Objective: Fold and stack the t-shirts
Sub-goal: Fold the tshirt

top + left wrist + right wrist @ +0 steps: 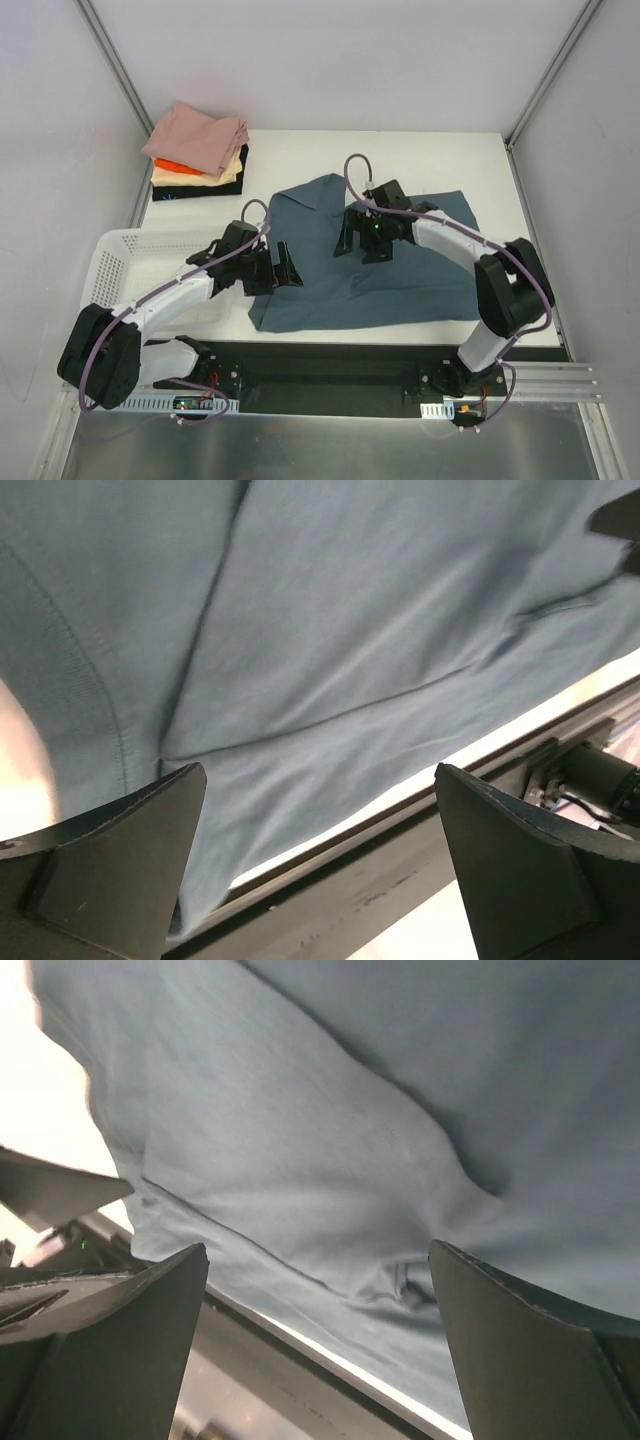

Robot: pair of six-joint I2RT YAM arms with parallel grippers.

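I should leave the near hem and have my left gripper take the folded flap (309,201) first, because the t-shirt's back corner (289,193) near the stack is folded over.
A slate-blue t-shirt (340,285) lies spread and wrinkled on the white table, one part turned up toward the back. My left gripper (283,272) hovers open over its left edge, nothing between the fingers; the left wrist view shows the cloth (350,630) and the open gripper (320,780) above the hem. My right gripper (360,248) is open over the shirt's middle; the right wrist view shows creased cloth (350,1110) under the open gripper (318,1255). At the back left sits a stack of folded t-shirts (198,140): pink on top, then orange, cream and black.
A white lattice basket (125,255) stands at the left, under the left arm. The table's dark front rail (380,880) runs just beyond the shirt's near hem. Grey walls with metal posts enclose the table.
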